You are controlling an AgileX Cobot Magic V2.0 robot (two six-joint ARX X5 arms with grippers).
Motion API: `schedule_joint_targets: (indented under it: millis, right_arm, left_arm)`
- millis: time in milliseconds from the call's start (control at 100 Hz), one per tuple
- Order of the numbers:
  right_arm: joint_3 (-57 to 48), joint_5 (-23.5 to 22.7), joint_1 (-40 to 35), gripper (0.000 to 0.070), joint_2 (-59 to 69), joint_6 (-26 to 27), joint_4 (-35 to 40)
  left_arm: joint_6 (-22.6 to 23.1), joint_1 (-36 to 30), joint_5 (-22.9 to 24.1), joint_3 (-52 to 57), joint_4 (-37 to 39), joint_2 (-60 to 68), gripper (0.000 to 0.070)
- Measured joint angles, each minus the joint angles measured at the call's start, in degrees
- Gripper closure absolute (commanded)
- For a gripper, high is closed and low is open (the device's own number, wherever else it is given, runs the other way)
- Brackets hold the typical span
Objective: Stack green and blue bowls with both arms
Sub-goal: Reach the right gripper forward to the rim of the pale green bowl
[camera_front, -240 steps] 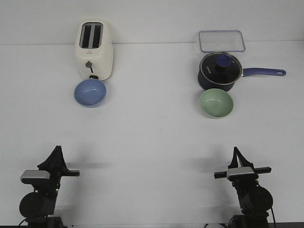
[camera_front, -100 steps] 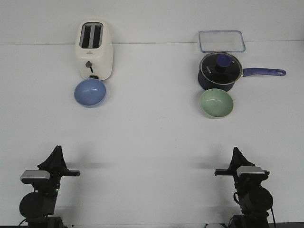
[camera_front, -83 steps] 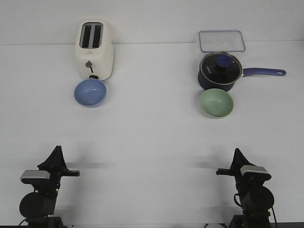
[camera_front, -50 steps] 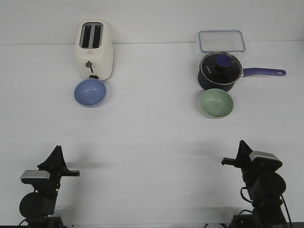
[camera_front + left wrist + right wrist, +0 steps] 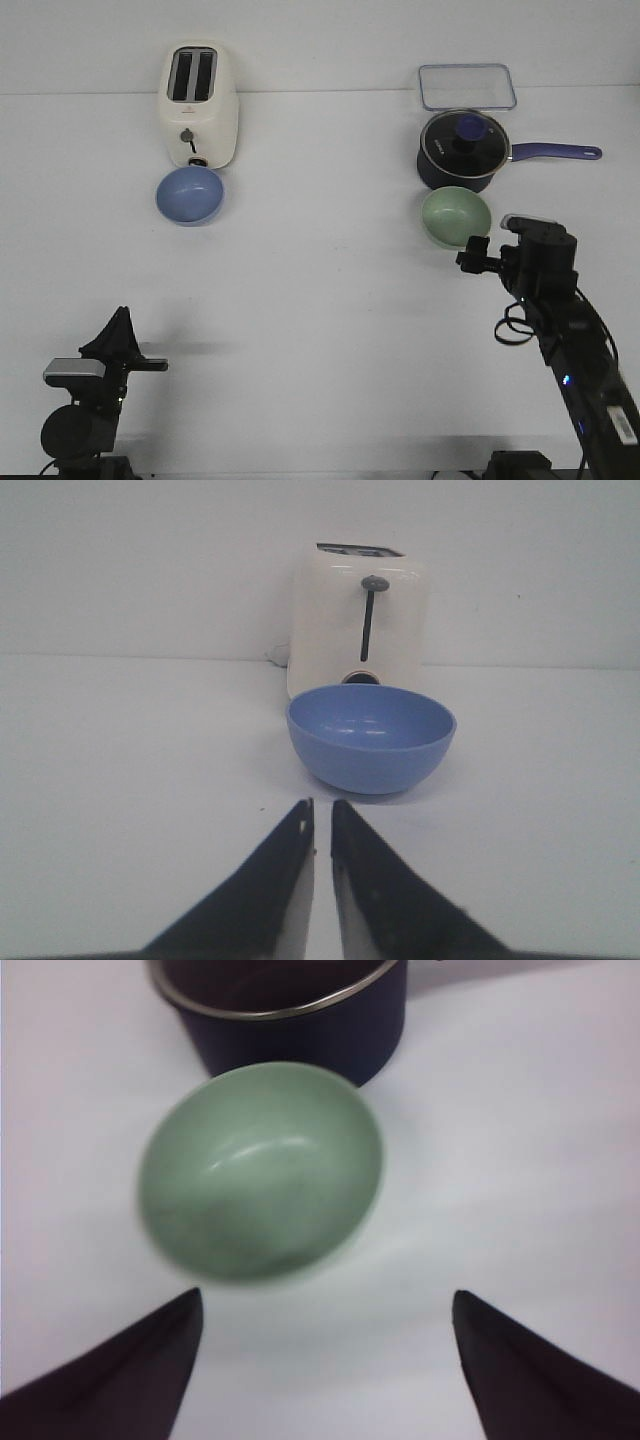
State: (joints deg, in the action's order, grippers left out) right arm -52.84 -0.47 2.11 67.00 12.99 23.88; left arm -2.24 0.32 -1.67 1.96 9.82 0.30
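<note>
The blue bowl's rim [image 5: 190,194] is as wide as the rim of the green bowl [image 5: 456,217]. The blue bowl will hide the green bowl from sight when I stack them.
The pale green bowl [image 5: 455,215] stands upright just in front of the navy saucepan [image 5: 458,150]. My right gripper [image 5: 472,256] hovers at its near rim, open; in the right wrist view the green bowl [image 5: 260,1170] lies just beyond the wide-spread right gripper [image 5: 326,1297], which holds nothing. The light blue bowl [image 5: 190,195] stands in front of the cream toaster [image 5: 200,105]. My left gripper [image 5: 119,318] rests far back by the table's near edge; in the left wrist view the left gripper [image 5: 321,805] is shut and empty, well short of the blue bowl [image 5: 370,735].
The saucepan's long handle [image 5: 555,152] points right, and a clear lidded box [image 5: 467,86] lies behind it. The toaster [image 5: 360,620] stands right behind the blue bowl. The saucepan [image 5: 300,1020] almost touches the green bowl's far side.
My right arm has reached forward from the table's near edge to the green bowl's near rim. The left arm and both bowls have stayed where they were.
</note>
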Motion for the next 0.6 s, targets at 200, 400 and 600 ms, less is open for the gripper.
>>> schedule_joint_targets:
  millis: [200,400,600]
  right_arm:
    - [-8.2,-0.6,2.0,0.016,14.6,-2.0,0.0]
    - [-14.2,-1.5,3.4,0.0213,25.3,-2.3,0.0]
    - [-17.0,-4.4,4.0,0.0597,31.5,-2.3,0.0]
  left_arm:
    - [0.0,0.0,0.0,0.0,0.0,0.0,0.0685]
    - [0.0,0.0,0.0,0.0,0.0,0.0,0.0685]
    - [0.0,0.0,0.0,0.0,0.0,0.0,0.0685]
